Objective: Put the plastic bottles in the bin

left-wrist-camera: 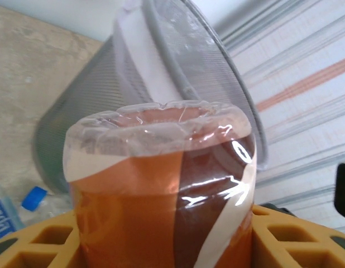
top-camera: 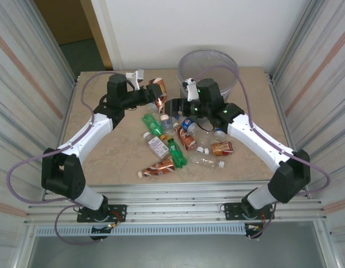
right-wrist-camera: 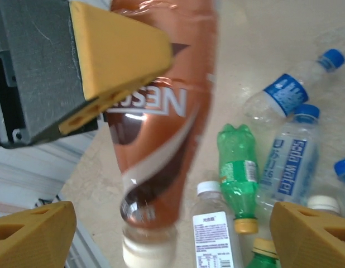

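Observation:
My left gripper is holding the orange-brown bottle, which hangs short of the bin, so my right gripper should take hold of its lower half before my left gripper opens.
My left gripper is shut on an orange-brown labelled bottle, held above the table left of the bin. In the left wrist view that bottle sits base-up between the yellow pads, with the grey bin close behind. My right gripper stands open just right of it. In the right wrist view the held bottle hangs cap-down between the wide-apart fingers, untouched by them. Several plastic bottles lie on the table.
Below the right gripper lie a green bottle, a white-labelled bottle and blue-labelled bottles. A blue-capped bottle lies beside the bin's foot. Striped curtains close both sides of the table.

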